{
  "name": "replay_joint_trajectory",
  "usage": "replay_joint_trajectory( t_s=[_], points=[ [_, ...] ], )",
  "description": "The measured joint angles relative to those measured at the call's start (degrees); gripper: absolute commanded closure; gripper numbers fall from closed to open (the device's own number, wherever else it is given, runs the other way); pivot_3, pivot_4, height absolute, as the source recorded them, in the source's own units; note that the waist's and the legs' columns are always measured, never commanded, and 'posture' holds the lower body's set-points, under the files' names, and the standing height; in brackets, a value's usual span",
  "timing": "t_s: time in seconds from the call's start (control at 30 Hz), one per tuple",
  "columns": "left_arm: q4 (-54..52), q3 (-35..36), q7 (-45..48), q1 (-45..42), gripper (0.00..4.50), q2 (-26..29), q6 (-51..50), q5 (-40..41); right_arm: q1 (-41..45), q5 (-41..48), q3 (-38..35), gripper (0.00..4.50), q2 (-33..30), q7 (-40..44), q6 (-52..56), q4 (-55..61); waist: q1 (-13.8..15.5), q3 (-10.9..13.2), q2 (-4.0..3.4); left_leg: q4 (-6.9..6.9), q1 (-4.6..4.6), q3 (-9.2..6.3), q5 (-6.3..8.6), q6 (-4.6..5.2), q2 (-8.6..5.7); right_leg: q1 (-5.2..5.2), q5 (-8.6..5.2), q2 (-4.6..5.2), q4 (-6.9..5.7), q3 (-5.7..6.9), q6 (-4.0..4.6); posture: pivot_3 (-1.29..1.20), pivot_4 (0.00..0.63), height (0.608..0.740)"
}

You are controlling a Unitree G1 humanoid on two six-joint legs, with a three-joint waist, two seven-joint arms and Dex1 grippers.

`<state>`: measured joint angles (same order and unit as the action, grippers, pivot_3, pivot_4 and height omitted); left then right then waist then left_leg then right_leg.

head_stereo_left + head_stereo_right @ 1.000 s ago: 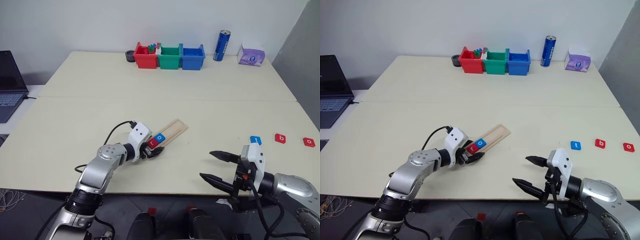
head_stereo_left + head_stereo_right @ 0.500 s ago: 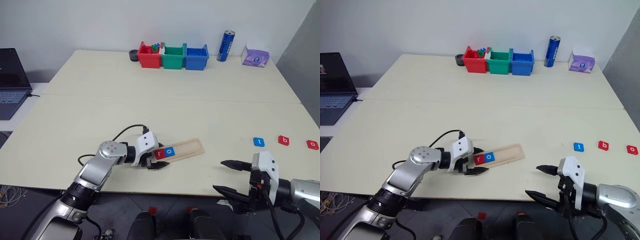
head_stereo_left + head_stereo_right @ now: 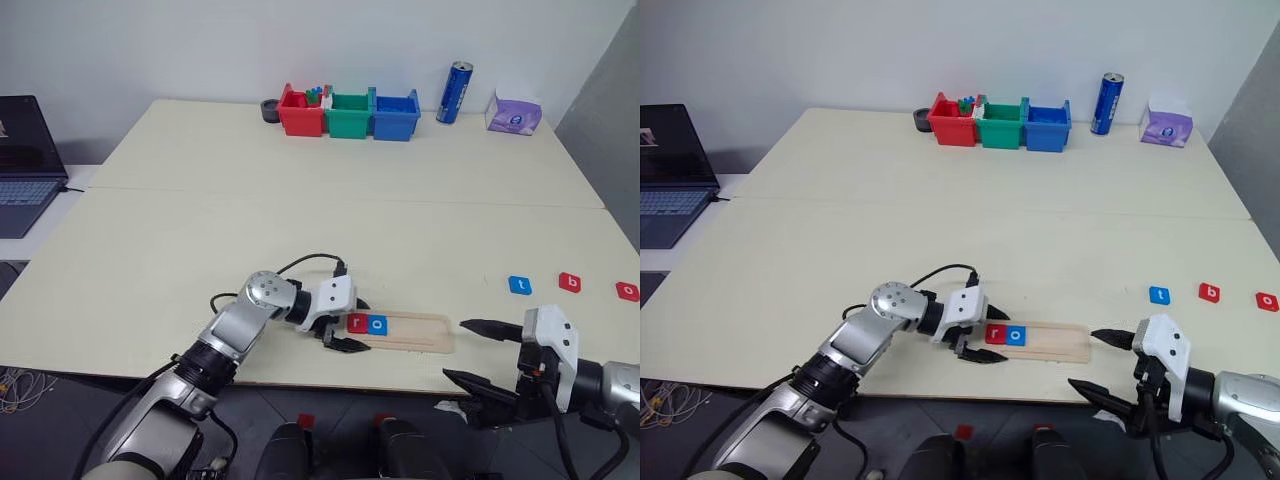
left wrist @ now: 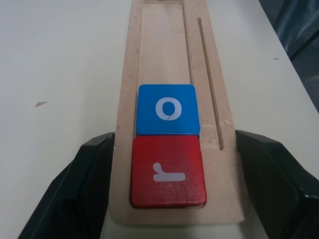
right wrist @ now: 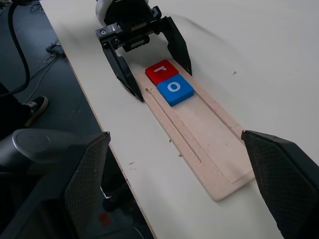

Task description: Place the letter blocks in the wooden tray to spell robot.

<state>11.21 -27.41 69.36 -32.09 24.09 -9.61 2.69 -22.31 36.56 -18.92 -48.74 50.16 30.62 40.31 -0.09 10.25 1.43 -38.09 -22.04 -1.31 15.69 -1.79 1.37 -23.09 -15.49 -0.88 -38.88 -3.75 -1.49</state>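
The blue o block [image 3: 377, 325] sits snug beside the red r block, so my right gripper should keep going to the free-lying red b block [image 3: 570, 282] and close there.
The wooden tray [image 3: 420, 333] lies lengthwise near the table's front edge. A red r block [image 3: 357, 322] and a blue o block [image 3: 377, 324] sit side by side at its left end. My left gripper [image 3: 360, 326] is shut on that end of the tray, one black finger [image 4: 84, 179] pressed against each long side. Right of the tray's other end, at the table edge, my right gripper [image 3: 455, 349] stands open and holds nothing. A blue t block [image 3: 519, 285], a red b block [image 3: 570, 282] and a red o block [image 3: 627, 291] lie in a row at the right.
Red [image 3: 301, 112], green [image 3: 348, 113] and blue [image 3: 395, 113] bins stand at the far edge, with a blue can [image 3: 456, 93] and a purple tissue pack [image 3: 515, 113] to their right. A laptop [image 3: 25, 150] sits off the table's left side.
My left gripper has dragged the tray rightward and swung it from a diagonal to lie along the front edge, the two blocks riding in it. The right gripper drew slightly right, still open.
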Motion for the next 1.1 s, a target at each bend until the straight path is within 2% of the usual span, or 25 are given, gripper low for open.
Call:
replay_joint_trajectory(
  t_s=[0.37,0.47,0.5,0.87,1.1],
  points=[
    [2.6,-0.7,-0.1,-2.0,1.12,-3.0,0.1,-1.5,-0.7,-2.3,-0.2,0.00,-0.2,1.1,-0.6,-1.5,0.1,0.0,0.00,-0.03,0.03,-0.01,0.00,0.00,-0.10,0.02,0.03,0.00,-0.01,-0.01,-0.05,0.00,0.150,0.740],
    [2.6,-0.7,0.1,-1.9,0.12,-3.1,-0.8,-1.4,-0.7,-3.0,-0.1,0.00,-0.1,1.1,-1.2,-1.7,0.1,0.0,0.01,-0.03,0.03,0.00,0.00,0.00,-0.09,0.02,0.03,0.00,-0.01,-0.01,-0.05,0.00,0.150,0.740],
    [2.5,-0.7,0.2,-1.9,0.02,-3.3,-1.1,-1.3,-0.7,-3.3,-0.1,0.00,-0.1,1.1,-1.3,-1.7,0.1,0.0,0.01,-0.03,0.02,-0.02,0.00,0.00,-0.07,0.02,0.03,0.00,-0.02,0.00,-0.05,0.00,0.150,0.740],
    [2.5,-0.5,0.8,-1.7,0.02,-3.2,0.2,-1.2,1.0,-3.7,0.0,0.00,-0.1,1.7,-1.3,-1.8,-0.1,0.0,0.02,-0.02,0.02,-0.01,0.00,0.00,-0.07,0.01,0.03,-0.04,-0.03,0.00,-0.05,0.00,0.150,0.740],
    [0.3,1.0,1.5,0.1,0.02,-0.8,-0.2,0.4,3.4,-3.2,-0.7,0.00,0.3,1.1,-1.1,-2.4,-0.4,0.0,0.03,0.01,0.02,-0.02,0.00,0.00,0.00,-0.04,0.03,-0.10,-0.06,-0.01,-0.04,0.00,0.150,0.740]
  ],
)
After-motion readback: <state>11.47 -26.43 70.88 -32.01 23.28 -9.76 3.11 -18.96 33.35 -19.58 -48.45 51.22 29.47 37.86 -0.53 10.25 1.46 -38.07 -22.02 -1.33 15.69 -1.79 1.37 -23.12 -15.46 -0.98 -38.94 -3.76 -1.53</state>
